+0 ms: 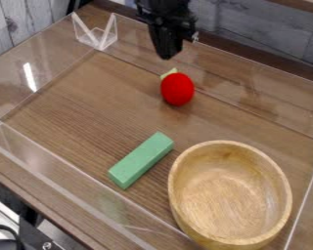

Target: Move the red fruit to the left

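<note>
Next, I open my gripper's fingers and move forward over the fruit (178, 89) before I grip it, because the fingers hang close together and empty behind the red fruit (171, 71).
The red fruit (178, 89), a small matte ball with a tiny green stem, rests on the wooden table, slightly behind its middle. My gripper (164, 51) hangs pointing down above and behind the fruit, a little to its left and clear of it. Its dark fingers look narrow and close together, and the gap between them does not show well enough to read. Nothing is visible between the fingers.
A flat green block (142, 159) lies in front of the fruit. A large wooden bowl (186, 190) stands at the front right. Clear plastic walls (42, 68) surround the table, with a clear bracket (94, 32) at the back left.
</note>
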Available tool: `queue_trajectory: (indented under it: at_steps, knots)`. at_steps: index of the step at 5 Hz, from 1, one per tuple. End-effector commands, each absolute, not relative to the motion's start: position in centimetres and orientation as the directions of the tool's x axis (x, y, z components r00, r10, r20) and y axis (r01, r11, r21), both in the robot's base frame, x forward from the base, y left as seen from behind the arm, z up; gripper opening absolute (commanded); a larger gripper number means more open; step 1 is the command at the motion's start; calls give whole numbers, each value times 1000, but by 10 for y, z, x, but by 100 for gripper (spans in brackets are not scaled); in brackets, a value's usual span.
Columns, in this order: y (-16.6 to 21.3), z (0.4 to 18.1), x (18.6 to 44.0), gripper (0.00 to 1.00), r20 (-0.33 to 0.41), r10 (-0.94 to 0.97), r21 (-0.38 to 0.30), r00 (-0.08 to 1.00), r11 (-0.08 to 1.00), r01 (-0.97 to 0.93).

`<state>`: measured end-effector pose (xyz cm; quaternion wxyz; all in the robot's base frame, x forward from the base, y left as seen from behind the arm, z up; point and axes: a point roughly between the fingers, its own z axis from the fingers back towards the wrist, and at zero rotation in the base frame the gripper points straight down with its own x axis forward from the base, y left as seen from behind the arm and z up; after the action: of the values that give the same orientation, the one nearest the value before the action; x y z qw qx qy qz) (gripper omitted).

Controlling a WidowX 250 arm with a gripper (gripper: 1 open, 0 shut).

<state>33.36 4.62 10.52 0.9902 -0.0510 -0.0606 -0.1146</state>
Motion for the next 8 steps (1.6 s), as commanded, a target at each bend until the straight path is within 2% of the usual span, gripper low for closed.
queue_trajectory:
  at_steps: [1, 2, 3, 4, 5, 6, 7, 8]
  knots:
    - [48, 102, 337, 100, 153, -277, -68, 949, 955, 290]
    - [47, 92, 336, 0, 138, -323, -68, 936, 940, 335]
    - [41, 93, 345, 0, 141, -308, -65, 941, 946, 319]
    - [38, 109, 350, 0, 170, -280, -61, 945, 954, 294]
    - [41, 128, 345, 0, 198, -275, -58, 941, 955, 291]
    - [40, 134, 340, 0, 206, -287, -58, 936, 951, 304]
    - [46, 118, 339, 100, 178, -281, -65, 943, 953, 296]
    - [53, 102, 338, 0, 153, -275, -71, 949, 955, 288]
